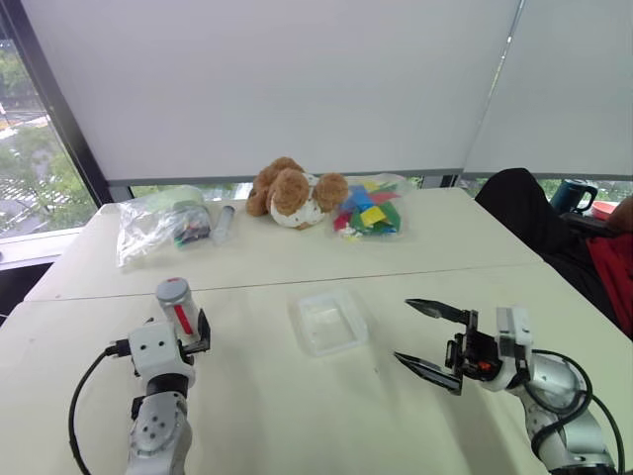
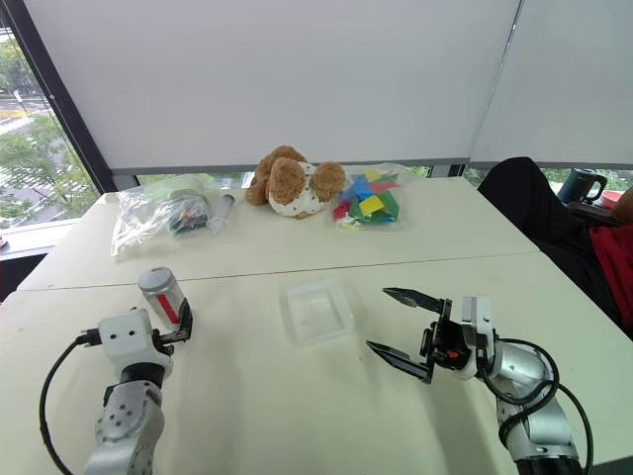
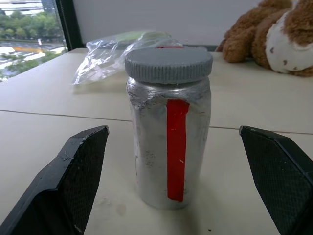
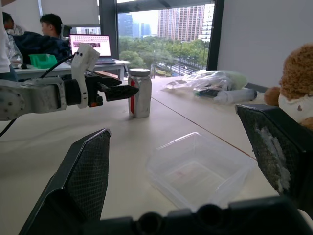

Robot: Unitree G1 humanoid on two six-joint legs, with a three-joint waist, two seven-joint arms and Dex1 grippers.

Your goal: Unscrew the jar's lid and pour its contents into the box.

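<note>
The grey lid (image 1: 172,288) has a deep rim that goes over the jar's neck (image 4: 140,77), so it will turn part of the way but stay in place when I first twist it.
The silver jar (image 1: 177,312), marked with a red stripe, stands upright on the table at the left with its grey lid (image 3: 168,64) on. Its contents are hidden inside. My left gripper (image 1: 188,332) is open, its fingers (image 3: 73,176) on either side of the jar without touching it. The clear box (image 1: 331,322) sits empty at the table's middle. To the right of the box, my right gripper (image 1: 402,330) is open, holds nothing and points left toward the box.
Along the far edge lie a clear bag (image 1: 158,223), a slim tube (image 1: 225,220), a teddy bear (image 1: 295,193) and a bag of coloured pieces (image 1: 368,210). A person in a red sleeve (image 1: 608,272) sits at the right by a dark mug (image 1: 574,195).
</note>
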